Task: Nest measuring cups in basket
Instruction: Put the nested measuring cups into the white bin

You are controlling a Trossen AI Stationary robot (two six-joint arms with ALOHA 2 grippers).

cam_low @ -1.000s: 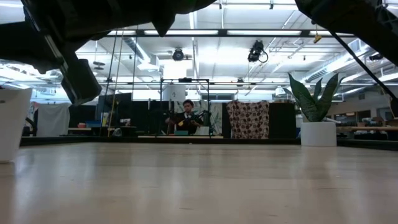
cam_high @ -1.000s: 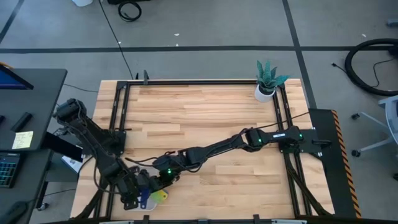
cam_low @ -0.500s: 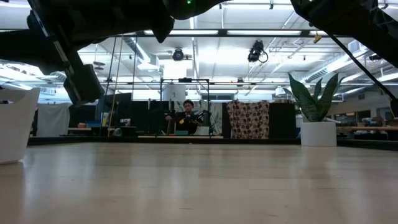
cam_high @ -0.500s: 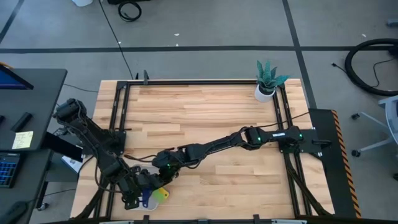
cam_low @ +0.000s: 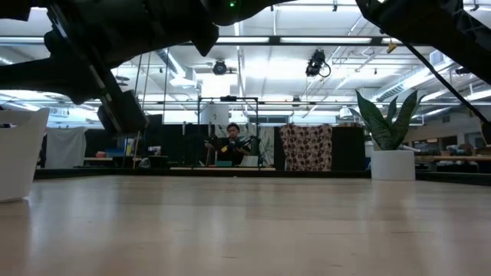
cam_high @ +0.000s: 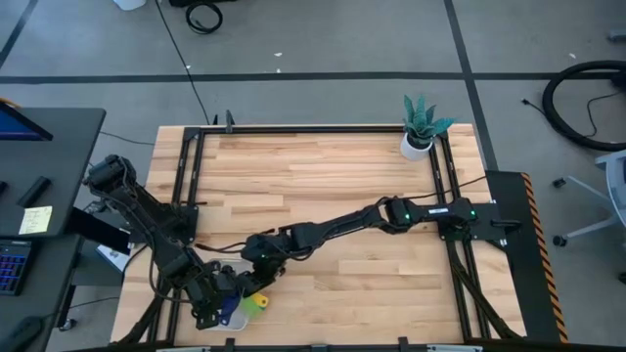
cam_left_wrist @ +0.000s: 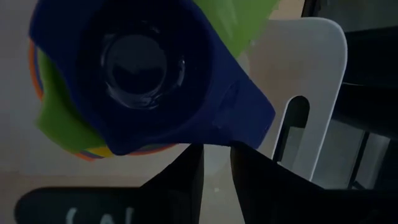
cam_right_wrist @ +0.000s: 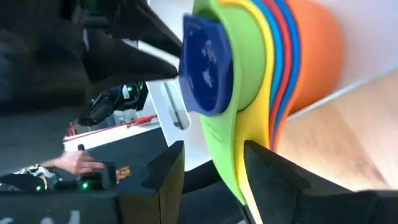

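Observation:
Next, I turn the dark blue cup's handle in line before my right gripper closes on the whole stack, because it points away from the stacked handles.
The measuring cups sit nested in one stack in the white basket at the table's near left. From outside in they are orange, blue, red, light blue, yellow and green, with the dark blue cup innermost. My left gripper points down at the dark blue cup's handle end. Its fingers stand a narrow gap apart, and the white basket shows between them. My right gripper is open, with one finger on either side of the stacked handles. My left gripper has its fingertips right at the end edge of the dark blue cup's handle, coming slanting from above; I cannot tell whether they touch it. My right gripper straddles the stacked handles. One finger lies close against them, but I cannot tell whether it touches.
The basket's slotted end stands beside the stack. A potted plant is at the far right corner. A black frame runs round the table. Bare wood lies between the basket and the plant. A person sits far behind the table.
My right gripper has edged to the right, away from the table's left edge, and has rolled a little. In the low view the basket's wall has shifted slightly to the right.

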